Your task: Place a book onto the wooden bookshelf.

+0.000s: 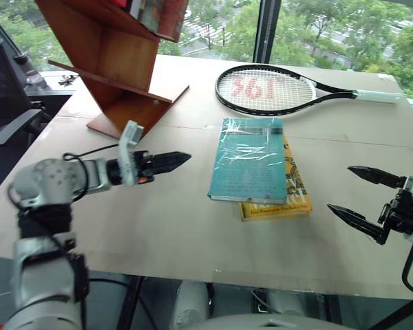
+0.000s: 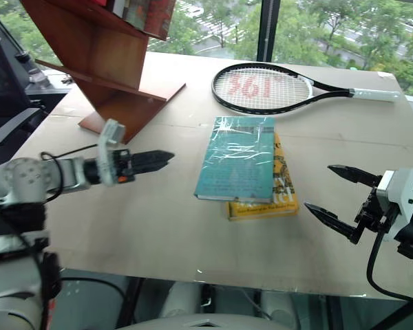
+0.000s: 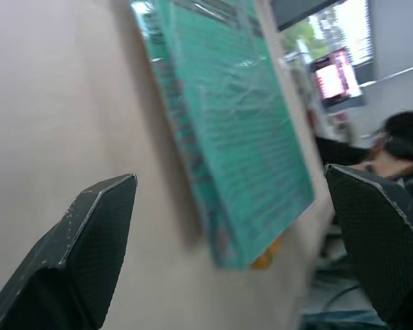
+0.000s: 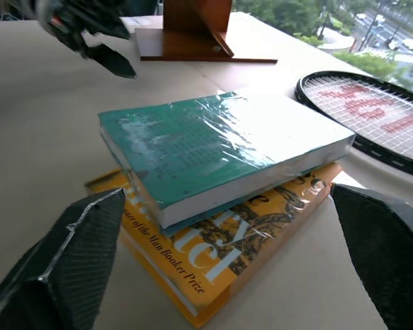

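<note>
I should use my left gripper to take the teal-green book by its edge overhanging the yellow book (image 1: 217, 159), because the wooden bookshelf (image 1: 132, 102) is far from my right gripper.
The teal-green book (image 1: 248, 159), wrapped in glossy plastic, lies flat in the middle of the table on top of a yellow book (image 1: 292, 199). At the far left stands the reddish-brown wooden bookshelf (image 1: 117, 62), with slanted boards and a flat base. My left gripper (image 1: 182, 159) hovers level to the left of the book and points at it. In the left wrist view its fingers (image 3: 96, 227) stand wide apart and empty. Right of the books, my right gripper (image 1: 341, 188) is open and empty, apart from them.
A black tennis racket (image 1: 265, 89) with red-marked strings lies behind the books. Several books (image 1: 158, 14) lean on the shelf's upper board. Dark office equipment (image 1: 7, 89) stands past the table's left edge. The pale tabletop (image 1: 158, 227) is bare in front.
</note>
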### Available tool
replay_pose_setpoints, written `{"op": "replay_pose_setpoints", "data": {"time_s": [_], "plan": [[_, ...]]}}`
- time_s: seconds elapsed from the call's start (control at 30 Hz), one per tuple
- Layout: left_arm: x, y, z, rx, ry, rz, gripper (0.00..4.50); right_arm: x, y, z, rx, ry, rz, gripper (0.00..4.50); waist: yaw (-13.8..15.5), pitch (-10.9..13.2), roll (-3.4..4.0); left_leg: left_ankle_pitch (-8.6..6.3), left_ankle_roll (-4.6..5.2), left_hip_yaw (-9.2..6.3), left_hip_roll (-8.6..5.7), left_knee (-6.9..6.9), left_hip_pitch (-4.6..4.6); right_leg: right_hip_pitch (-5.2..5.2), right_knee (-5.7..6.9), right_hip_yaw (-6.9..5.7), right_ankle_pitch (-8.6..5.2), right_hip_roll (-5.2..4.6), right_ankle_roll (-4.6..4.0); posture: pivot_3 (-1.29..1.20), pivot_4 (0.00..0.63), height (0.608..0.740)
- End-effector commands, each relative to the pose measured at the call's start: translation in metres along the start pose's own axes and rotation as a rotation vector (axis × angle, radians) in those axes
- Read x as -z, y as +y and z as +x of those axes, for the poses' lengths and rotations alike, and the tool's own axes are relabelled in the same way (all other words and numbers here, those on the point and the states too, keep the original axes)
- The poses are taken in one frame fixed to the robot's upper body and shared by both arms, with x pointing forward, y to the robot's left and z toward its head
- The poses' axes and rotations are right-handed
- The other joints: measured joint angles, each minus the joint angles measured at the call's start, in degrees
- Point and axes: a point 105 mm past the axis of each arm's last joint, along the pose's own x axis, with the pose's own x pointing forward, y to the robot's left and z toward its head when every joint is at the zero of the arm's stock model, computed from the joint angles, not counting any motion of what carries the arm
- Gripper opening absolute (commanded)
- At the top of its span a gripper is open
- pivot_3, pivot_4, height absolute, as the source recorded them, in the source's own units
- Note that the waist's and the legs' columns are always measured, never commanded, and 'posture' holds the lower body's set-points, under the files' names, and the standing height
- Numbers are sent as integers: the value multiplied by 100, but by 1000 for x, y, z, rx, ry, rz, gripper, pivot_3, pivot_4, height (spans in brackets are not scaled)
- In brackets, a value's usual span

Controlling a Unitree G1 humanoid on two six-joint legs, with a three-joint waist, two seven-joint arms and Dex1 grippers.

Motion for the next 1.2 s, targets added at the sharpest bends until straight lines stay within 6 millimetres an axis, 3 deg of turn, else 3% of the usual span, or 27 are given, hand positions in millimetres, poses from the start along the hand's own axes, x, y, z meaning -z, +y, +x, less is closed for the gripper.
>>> {"op": "replay_pose_setpoints", "data": {"time_s": [0.03,0.17,0.27,0.37,0.5,0.6,0.73,0.77,0.93,1.03,1.13,1.2], "plan": [[-2,9,28,18,20,-56,4500,-16,10,-3,39,-39,-58,4478,-5,0,1,0,0,0,0,0,-1,0,0,0,0,0,0,0,150,740],[3,12,66,73,57,-90,4500,-21,19,-3,85,-44,-56,4478,6,1,-1,1,-1,-10,-4,0,-14,-5,-4,-6,-1,0,-1,0,150,740],[6,10,79,144,67,-109,4500,-23,25,-2,92,-39,-55,4478,16,0,0,-1,2,-15,-4,2,-18,-5,-6,-10,-1,0,-2,0,150,740],[7,2,82,233,81,-123,3607,-24,30,-1,91,-39,-45,4500,14,0,0,-11,18,-21,-4,3,-18,-5,-5,-11,-1,1,-3,0,150,740],[7,-4,76,297,98,-147,1665,-27,34,0,80,-58,-26,4500,17,1,0,-12,20,-27,-5,5,-21,-5,-5,-13,-2,0,-4,0,150,740],[0,-8,60,326,82,-163,226,-28,34,0,40,-80,-10,4500,2,1,0,-13,22,-32,-5,10,-24,-5,-3,-16,-2,0,-4,0,150,740],[-14,-21,36,343,54,-90,58,-29,31,4,-11,-99,-4,4500,-38,1,-1,-13,22,-39,-5,10,-24,-5,-1,-16,-2,0,-5,0,150,740],[-21,-31,27,341,33,0,58,-30,27,6,-20,-115,-5,4500,-46,2,-1,-13,22,-40,-4,10,-24,-5,-1,-15,-2,0,-5,0,150,740],[-37,-84,-8,199,-175,801,58,-35,13,18,-65,-182,-15,4500,-96,7,-5,-7,11,-43,-3,11,-24,-3,-3,-12,-2,-8,-7,0,150,740],[-47,-120,-29,82,-215,1514,58,-36,6,26,-94,-211,-18,4500,-66,9,-3,-1,0,-45,-5,11,-21,1,-2,-17,-2,-5,-7,0,150,740],[-75,-156,-57,-2,-301,1975,58,-37,1,34,-117,-243,-20,4500,34,9,-3,-11,17,-44,-6,14,-17,6,-4,-23,-2,-4,-11,0,150,740],[-91,-157,-74,-111,-248,2199,58,-39,0,39,-138,-261,-23,4500,52,7,1,-13,21,-40,-6,24,-21,9,-6,-29,-10,-4,-26,0,150,740]]}}
